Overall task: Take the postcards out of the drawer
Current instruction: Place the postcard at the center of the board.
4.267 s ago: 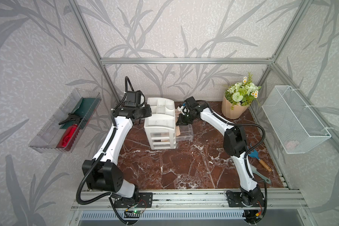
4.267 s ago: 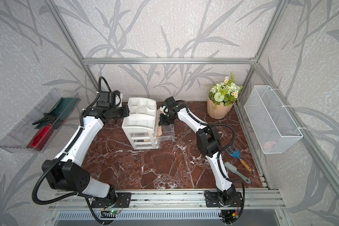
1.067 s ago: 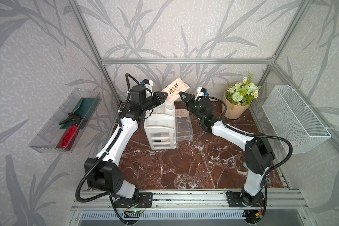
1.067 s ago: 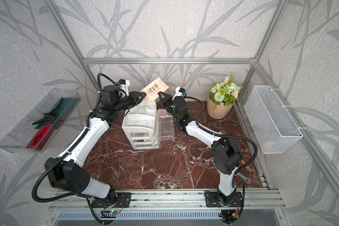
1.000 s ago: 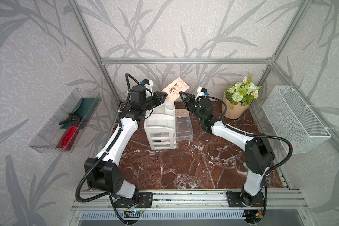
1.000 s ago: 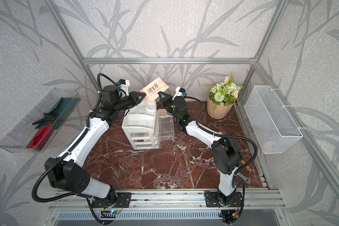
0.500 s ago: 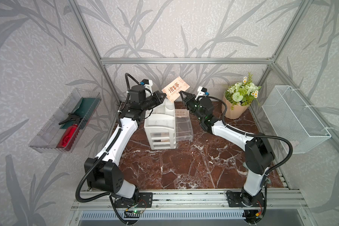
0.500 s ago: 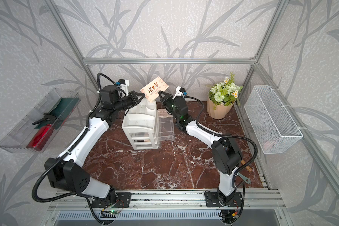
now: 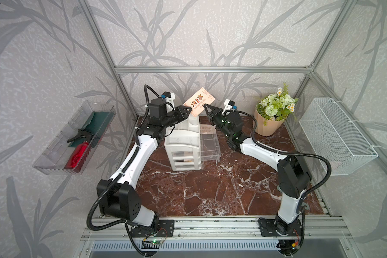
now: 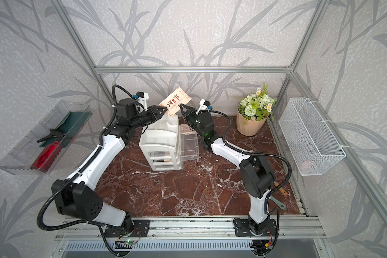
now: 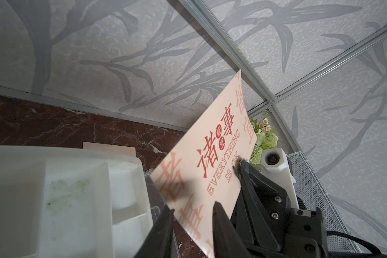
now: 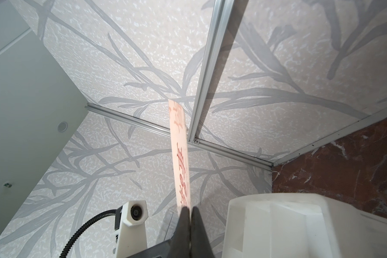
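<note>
The robot's right gripper is on the slanting postcard's long edge (image 9: 201,110), so the left gripper should grab the postcard's low end before the right gripper goes to its raised end (image 9: 208,94).
One peach postcard (image 9: 199,103) (image 10: 175,103) with red characters hangs tilted in the air above the white drawer unit (image 9: 181,143). My right gripper (image 9: 206,105) (image 12: 190,208) is shut on its edge, and the card (image 12: 180,156) rises edge-on from the jaws. My left gripper (image 9: 189,109) (image 11: 193,207) stands open, with the card's (image 11: 210,160) lower corner between its parted fingers. The clear drawer (image 9: 209,145) (image 10: 189,147) is pulled out on the unit's right side. Another cream card (image 9: 205,129) (image 11: 108,148) lies flat at its far end; I cannot tell whether inside it.
A flower pot (image 9: 268,125) stands at the back right. A white wire basket (image 9: 335,134) hangs on the right wall. A clear tray (image 9: 60,160) with a red bottle hangs on the left wall. Hand tools (image 10: 277,201) lie at the table's front right.
The right gripper, earlier down at the drawer, now holds a postcard high above the unit. In the last second the left jaws have parted around the card's corner; the card has barely moved.
</note>
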Tool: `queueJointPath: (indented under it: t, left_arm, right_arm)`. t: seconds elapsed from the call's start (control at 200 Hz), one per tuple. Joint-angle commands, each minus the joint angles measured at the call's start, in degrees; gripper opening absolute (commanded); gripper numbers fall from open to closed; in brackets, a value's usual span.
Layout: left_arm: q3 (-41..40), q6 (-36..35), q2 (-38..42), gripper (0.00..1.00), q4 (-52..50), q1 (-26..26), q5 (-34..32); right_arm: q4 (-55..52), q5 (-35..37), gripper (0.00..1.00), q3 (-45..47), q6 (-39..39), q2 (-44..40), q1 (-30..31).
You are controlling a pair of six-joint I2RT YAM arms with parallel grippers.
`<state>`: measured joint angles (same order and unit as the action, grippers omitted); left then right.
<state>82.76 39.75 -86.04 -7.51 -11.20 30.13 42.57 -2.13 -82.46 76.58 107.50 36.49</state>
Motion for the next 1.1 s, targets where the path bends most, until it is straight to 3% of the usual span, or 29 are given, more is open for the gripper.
queueJointPath:
  t: [0.0, 0.19, 0.465, 0.79, 1.095]
  left_arm:
    - [-0.39, 0.2, 0.61, 0.29, 2.56, -0.05, 0.89]
    - [-0.59, 0.42, 0.46, 0.29, 2.61, 0.04, 0.9]
    - [-1.29, 0.16, 1.34, 0.38, 2.32, 0.35, 0.06]
    - [-1.12, 0.16, 1.49, 0.39, 2.36, 0.56, 0.19]
    - [-1.32, 1.37, 1.36, 0.22, 5.21, 0.74, 2.03]
  right_arm:
    - [3.72, -1.39, 0.0, -0.24, 0.92, 0.58, 0.33]
    - [5.41, -1.0, 0.0, 0.8, 2.26, 0.98, 0.49]
    - [7.79, -0.39, 0.0, 2.45, 2.79, 0.33, -0.43]
    - [8.3, -0.55, 0.0, 3.07, 3.08, 0.63, -0.42]
    - [8.23, -1.29, 0.0, 2.99, 3.65, 1.83, 0.51]
